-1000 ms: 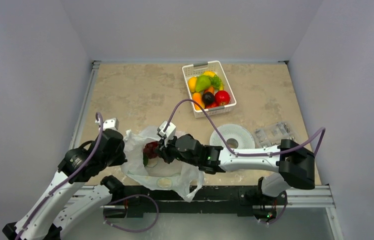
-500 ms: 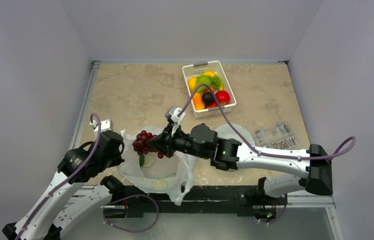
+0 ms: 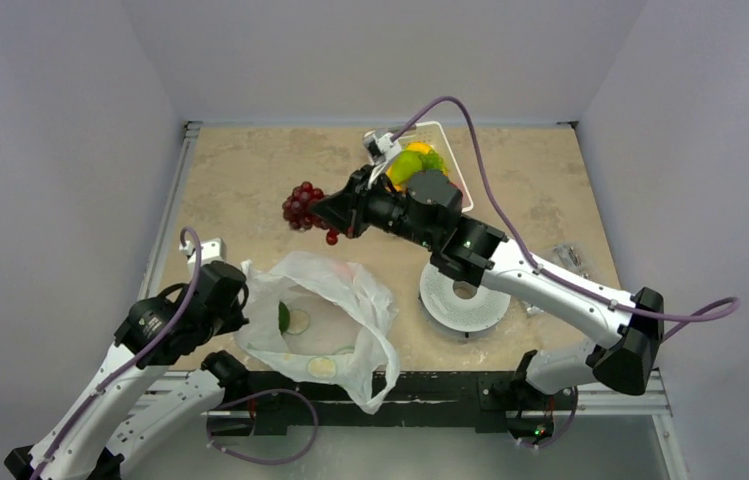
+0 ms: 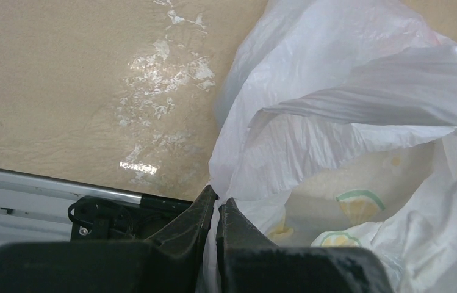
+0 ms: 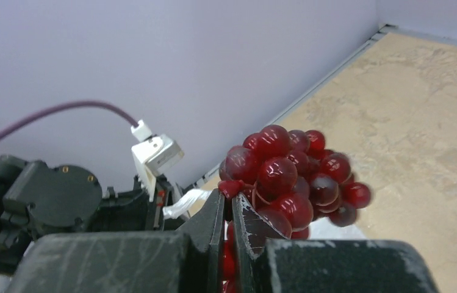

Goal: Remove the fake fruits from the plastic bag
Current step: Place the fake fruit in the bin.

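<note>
The grape bunch [image 3: 304, 206] hangs free of the plastic bag, so my right gripper should go on carrying it toward the basket [image 3: 428, 157] until it is above the fruits there.
The plastic bag [image 3: 322, 318] lies open at the near left of the table, white with yellow-green discs; one dark green piece [image 3: 283, 317] shows inside. My left gripper [image 4: 216, 204] is shut on the bag's [image 4: 335, 134] left rim. My right gripper [image 5: 229, 204] is shut on the dark red grape bunch [image 5: 293, 177] and holds it in the air. In the top view the grape bunch [image 3: 305, 209] hangs over the table beyond the bag, left of the right gripper [image 3: 330, 212]. Other fake fruits [image 3: 412, 162] lie in the basket, partly hidden by my right arm.
The white lattice basket [image 3: 442, 130] stands at the back, mostly behind my right arm. A white tape roll [image 3: 465, 297] lies right of the bag. A clear packet [image 3: 565, 256] lies at the right. Grey walls close in the table on three sides.
My right gripper has lifted the dark red grape bunch out of the bag and carried it up and away toward the back. The bag has settled open. The left gripper has stayed put.
</note>
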`<state>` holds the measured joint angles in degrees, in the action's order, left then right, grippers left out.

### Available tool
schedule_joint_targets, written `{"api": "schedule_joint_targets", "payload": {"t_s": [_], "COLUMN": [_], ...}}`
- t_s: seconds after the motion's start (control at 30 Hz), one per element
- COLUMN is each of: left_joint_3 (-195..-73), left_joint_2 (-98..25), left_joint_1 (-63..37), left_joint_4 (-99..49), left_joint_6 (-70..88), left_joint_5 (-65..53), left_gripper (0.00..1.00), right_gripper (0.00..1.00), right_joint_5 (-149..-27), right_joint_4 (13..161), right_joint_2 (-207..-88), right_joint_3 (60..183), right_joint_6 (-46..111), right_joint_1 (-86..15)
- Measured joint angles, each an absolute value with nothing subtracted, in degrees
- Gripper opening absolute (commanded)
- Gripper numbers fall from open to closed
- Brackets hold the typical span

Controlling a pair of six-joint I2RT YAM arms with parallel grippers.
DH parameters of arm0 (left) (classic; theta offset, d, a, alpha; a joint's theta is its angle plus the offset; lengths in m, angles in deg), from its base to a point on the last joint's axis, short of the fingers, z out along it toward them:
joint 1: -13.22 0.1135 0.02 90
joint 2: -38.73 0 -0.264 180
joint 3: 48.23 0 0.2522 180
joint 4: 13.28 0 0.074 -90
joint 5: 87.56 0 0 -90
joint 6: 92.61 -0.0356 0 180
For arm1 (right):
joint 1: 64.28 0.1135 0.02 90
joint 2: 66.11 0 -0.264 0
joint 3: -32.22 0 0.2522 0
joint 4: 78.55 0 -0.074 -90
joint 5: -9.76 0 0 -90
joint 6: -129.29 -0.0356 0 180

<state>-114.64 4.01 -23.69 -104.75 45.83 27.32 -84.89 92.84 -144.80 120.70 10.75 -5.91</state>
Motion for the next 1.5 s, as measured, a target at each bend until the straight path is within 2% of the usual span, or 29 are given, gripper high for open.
{"api": "schedule_joint_targets", "payload": {"t_s": [0.4, 0.93, 1.17, 1.5], "left_joint_3": [-114.64, -114.64, -114.64, -114.64], "left_joint_2": [4.23, 2.13, 3.16, 3.64], "left_joint_1": [-23.71, -23.99, -24.06, -24.08], "left_joint_4": [-104.73, -104.73, -104.71, -104.58], "left_joint_6": [45.83, 45.83, 45.83, 45.79], "left_joint_5": [27.23, 27.19, 27.17, 26.88], "left_gripper": [0.00, 0.00, 0.00, 0.00], "right_gripper": [0.00, 0.00, 0.00, 0.00], "right_joint_5": [-93.08, -94.61, -91.14, -83.40], "right_joint_4": [92.84, 92.95, 90.30, 86.98], "right_joint_2": [-145.87, -156.19, -161.59, -172.58], "right_joint_3": [124.59, 126.49, 128.74, 138.18], "right_joint_6": [3.82, 0.81, 3.08, 8.19], "right_joint_1": [-18.92, -41.08, -43.81, -44.10]}}
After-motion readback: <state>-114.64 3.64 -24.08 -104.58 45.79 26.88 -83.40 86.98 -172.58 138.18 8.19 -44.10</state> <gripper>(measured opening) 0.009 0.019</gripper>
